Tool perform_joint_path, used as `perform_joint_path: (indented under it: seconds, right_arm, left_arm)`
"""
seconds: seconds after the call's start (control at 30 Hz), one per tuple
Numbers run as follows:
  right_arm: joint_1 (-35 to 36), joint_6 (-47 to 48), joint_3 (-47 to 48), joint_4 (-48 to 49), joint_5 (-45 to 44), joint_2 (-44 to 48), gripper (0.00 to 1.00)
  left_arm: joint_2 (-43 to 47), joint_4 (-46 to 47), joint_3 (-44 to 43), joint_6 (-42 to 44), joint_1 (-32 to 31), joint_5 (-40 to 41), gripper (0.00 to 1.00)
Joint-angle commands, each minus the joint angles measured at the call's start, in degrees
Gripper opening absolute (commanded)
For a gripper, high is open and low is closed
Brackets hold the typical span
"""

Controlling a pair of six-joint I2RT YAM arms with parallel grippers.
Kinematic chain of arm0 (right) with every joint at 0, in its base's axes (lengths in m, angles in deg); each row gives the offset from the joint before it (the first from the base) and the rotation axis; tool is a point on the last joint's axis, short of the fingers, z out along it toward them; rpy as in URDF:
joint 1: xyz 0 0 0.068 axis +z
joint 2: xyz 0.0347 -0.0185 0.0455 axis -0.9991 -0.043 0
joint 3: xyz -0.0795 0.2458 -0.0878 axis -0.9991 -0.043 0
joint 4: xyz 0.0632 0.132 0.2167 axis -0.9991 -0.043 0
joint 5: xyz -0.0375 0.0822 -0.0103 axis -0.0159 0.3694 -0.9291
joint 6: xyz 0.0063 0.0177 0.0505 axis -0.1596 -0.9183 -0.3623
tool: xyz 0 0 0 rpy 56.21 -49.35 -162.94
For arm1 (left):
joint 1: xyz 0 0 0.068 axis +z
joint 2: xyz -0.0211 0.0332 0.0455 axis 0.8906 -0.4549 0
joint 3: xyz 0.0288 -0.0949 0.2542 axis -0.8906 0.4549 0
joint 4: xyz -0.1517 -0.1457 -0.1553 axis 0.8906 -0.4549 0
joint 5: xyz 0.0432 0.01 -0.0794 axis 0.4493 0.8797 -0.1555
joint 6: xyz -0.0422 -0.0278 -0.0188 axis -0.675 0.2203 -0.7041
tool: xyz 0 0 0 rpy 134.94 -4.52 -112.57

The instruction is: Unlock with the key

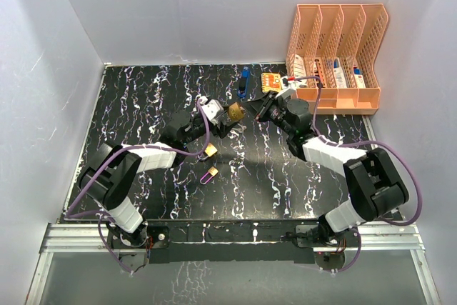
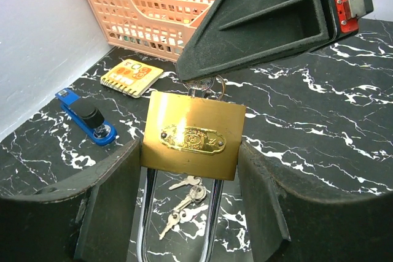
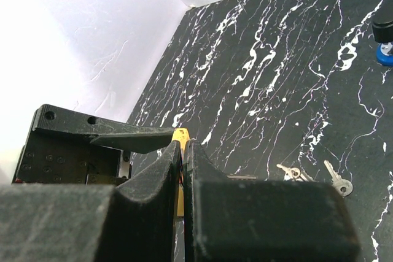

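Note:
My left gripper is holding the padlock body (image 2: 193,134) tight, and the key (image 2: 200,84) is in the keyhole. My right gripper should go on turning until the shackle opens, then let go.
My left gripper (image 1: 220,116) is shut on a brass padlock (image 1: 236,112) and holds it above the table. In the left wrist view the padlock body (image 2: 193,134) sits clamped between my fingers (image 2: 113,188), with its chrome shackle (image 2: 146,219) pointing back toward the wrist. My right gripper (image 1: 258,107) meets the padlock's keyhole end. It is shut on the key, of which only the ring (image 2: 209,85) shows under its tip (image 2: 258,23). In the right wrist view the fingers (image 3: 166,176) are pressed together, and the padlock's yellow edge (image 3: 180,135) lies just beyond them.
A loose bunch of keys (image 2: 186,200) lies on the black marbled table (image 1: 143,105) below the padlock. Two small padlocks (image 1: 210,150) (image 1: 210,175) lie nearer the front. A blue stapler (image 1: 243,82), an orange notepad (image 1: 271,80) and an orange file rack (image 1: 335,55) stand at the back right.

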Motion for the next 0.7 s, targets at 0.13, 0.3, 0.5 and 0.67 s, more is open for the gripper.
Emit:
perform_joint_path:
  seconds: [0.13,0.3,0.5,0.67]
  right_arm:
    - [2.58,-6.88,5.55,-7.36,9.99,-6.10,0.00]
    - [2.53,-12.28,8.15,-8.77,11.37,-10.28,0.00]
    - [2.60,-14.00,9.80,-12.27,9.83,-11.99,0.00]
    - [2.60,-14.62,11.35,-14.66,10.17,-13.18,0.00]
  left_arm:
    - [5.76,5.71,-5.99,3.63,-4.05,2.24,0.00]
    - [6.03,0.31,-6.60,6.43,-6.11,10.26,0.00]
    - [5.78,-3.11,-7.46,9.64,-8.92,19.93,0.00]
    - [4.58,-4.65,-8.48,12.02,-11.07,24.81,0.00]
